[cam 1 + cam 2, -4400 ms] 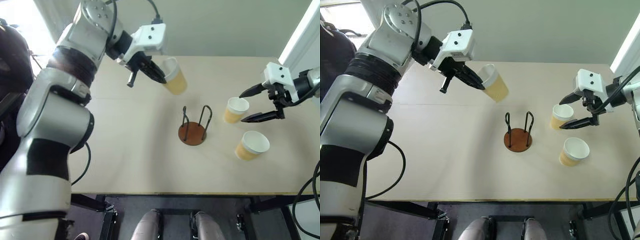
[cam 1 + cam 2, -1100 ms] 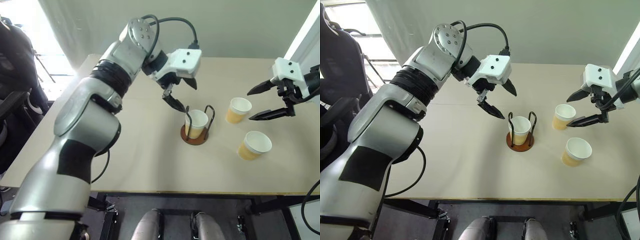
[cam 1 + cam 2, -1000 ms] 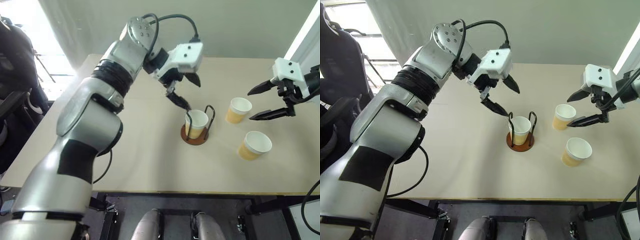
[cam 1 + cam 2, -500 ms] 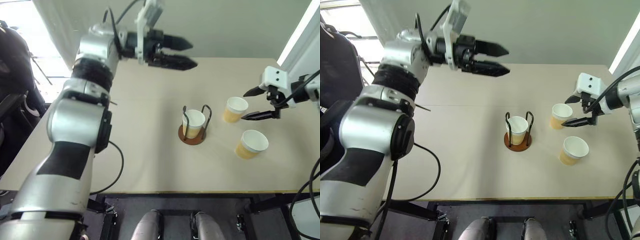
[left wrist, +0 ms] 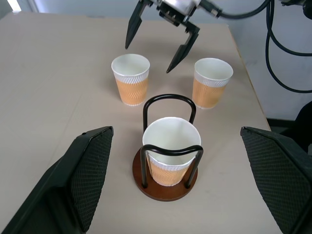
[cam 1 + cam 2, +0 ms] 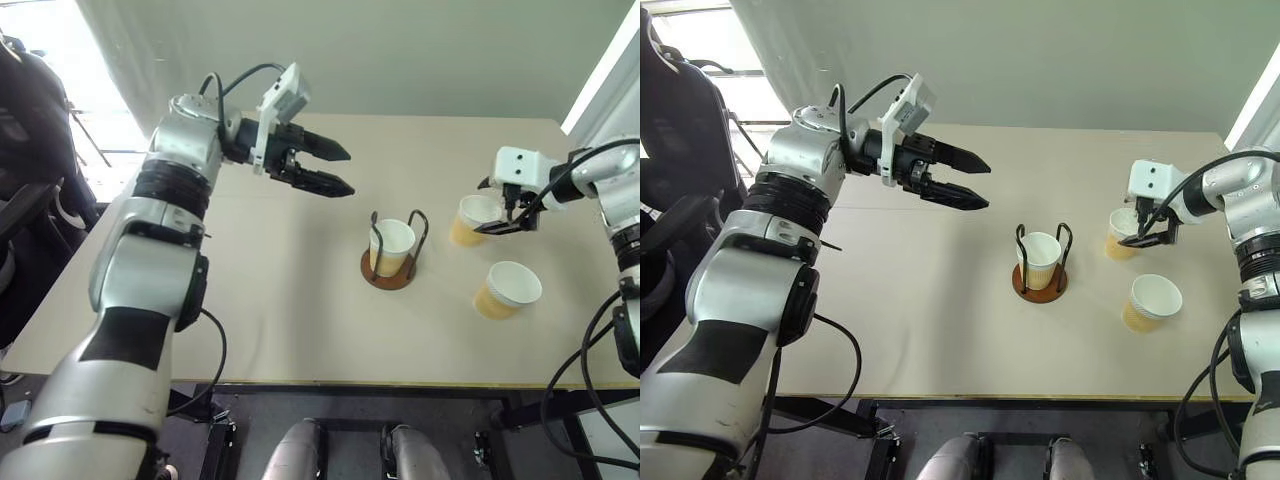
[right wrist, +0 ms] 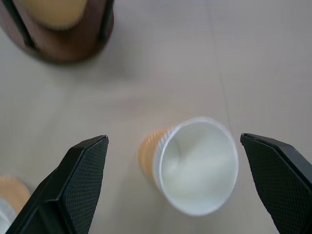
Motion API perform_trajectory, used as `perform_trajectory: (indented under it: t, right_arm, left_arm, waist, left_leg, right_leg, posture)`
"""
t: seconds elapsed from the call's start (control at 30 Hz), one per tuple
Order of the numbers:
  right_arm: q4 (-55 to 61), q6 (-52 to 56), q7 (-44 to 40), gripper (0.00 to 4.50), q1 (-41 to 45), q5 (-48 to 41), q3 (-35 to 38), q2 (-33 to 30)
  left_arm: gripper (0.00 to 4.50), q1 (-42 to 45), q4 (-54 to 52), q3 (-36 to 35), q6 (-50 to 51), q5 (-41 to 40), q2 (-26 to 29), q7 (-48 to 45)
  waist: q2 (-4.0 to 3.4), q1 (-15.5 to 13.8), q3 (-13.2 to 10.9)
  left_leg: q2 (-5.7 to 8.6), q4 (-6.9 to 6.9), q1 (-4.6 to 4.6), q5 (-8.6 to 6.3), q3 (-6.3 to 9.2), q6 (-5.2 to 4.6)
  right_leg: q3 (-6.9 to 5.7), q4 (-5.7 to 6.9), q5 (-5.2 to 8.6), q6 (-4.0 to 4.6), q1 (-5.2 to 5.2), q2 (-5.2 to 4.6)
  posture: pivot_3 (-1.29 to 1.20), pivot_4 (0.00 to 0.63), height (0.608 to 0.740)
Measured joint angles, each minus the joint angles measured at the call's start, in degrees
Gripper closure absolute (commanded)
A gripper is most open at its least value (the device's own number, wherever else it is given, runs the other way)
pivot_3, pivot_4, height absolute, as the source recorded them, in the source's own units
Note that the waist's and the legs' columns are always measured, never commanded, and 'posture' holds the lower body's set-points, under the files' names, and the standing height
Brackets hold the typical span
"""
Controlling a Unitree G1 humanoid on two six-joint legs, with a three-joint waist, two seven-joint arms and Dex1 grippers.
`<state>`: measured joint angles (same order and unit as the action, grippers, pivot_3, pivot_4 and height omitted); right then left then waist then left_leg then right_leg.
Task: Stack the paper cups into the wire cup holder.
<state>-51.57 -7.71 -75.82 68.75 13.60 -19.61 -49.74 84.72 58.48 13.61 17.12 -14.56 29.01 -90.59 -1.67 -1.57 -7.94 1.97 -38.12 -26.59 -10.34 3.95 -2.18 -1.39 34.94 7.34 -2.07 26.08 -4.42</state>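
I expect the farther cup [image 6: 474, 220] to slide inside almost to its rim when I lower it, because the cup in the holder [image 6: 394, 240] is open and empty.
One paper cup [image 6: 392, 243] stands upright inside the wire cup holder [image 6: 388, 274] at mid table. My left gripper [image 6: 338, 170] hangs open and empty to the left of and beyond the holder, pointing toward it. To the right of the holder stand two more paper cups, one farther back [image 6: 468, 219] and one nearer [image 6: 507, 290]. My right gripper [image 6: 497, 207] is open just over the farther cup [image 7: 195, 165], a finger [image 7: 80, 180] on each side of its rim. In the left wrist view, the right gripper [image 5: 148, 58] hovers behind that cup [image 5: 130, 78].
The tan table [image 6: 280, 300] runs wide to the left and front of the holder. A pale wall stands behind its far edge. A dark chair [image 6: 25, 130] sits off the table's left side.
The cup that my left gripper carried now sits in the holder, and that gripper has drawn back to the left. My right gripper has come down over the farther cup.
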Motion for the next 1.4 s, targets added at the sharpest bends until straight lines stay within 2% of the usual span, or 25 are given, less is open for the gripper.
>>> perform_trajectory:
  t: [0.43,0.93,1.03,1.37,1.4]
  right_arm:
    - [-10.54,-8.59,6.65,0.00,3.02,9.20,-1.89,2.37]
    - [-15.67,-14.51,11.19,0.00,3.91,18.04,-6.45,4.28]
    - [-16.41,-15.07,12.53,0.60,4.01,19.54,-7.20,4.28]
    - [-17.84,-16.41,14.74,4.25,5.23,22.40,-8.44,4.63]
    - [-17.89,-16.50,14.73,4.48,5.37,22.57,-8.46,4.63]
  left_arm:
    - [0.01,-0.12,-1.82,0.07,0.96,-1.89,0.09,-0.04]
    - [0.01,-2.83,-6.87,0.92,1.66,-5.76,1.56,-0.06]
    - [0.00,-3.36,-7.48,0.95,1.26,-6.38,1.67,-0.06]
    - [0.00,-5.13,-8.50,1.25,-0.77,-6.84,1.84,-0.06]
    - [0.00,-5.14,-8.50,1.26,-0.83,-6.90,1.86,-0.06]
  waist:
    - [0.00,0.21,0.00]
    - [-0.01,0.14,0.00]
    - [-0.01,0.15,0.00]
    - [-0.01,0.15,0.00]
    - [-0.01,0.15,0.00]
  left_leg:
    - [-0.04,0.10,0.19,-0.04,-0.04,0.12]
    - [-0.06,0.12,0.20,-0.27,0.01,0.22]
    - [-0.06,0.12,0.21,-0.31,0.01,0.24]
    - [-0.07,0.12,0.22,-0.33,0.01,0.26]
    - [-0.06,0.12,0.22,-0.34,0.01,0.26]
  right_leg:
    - [-0.04,-0.01,-0.04,0.10,-0.05,-0.02]
    - [-0.11,-0.02,-0.06,0.12,-0.04,-0.05]
    - [-0.11,-0.02,-0.06,0.13,-0.04,-0.05]
    - [-0.12,-0.03,-0.06,0.14,-0.05,-0.06]
    - [-0.12,-0.03,-0.06,0.14,-0.05,-0.06]
  posture:
    - [0.00,0.150,0.740]
    - [0.00,0.150,0.740]
    - [0.00,0.150,0.740]
    - [0.00,0.150,0.740]
    - [0.00,0.150,0.740]
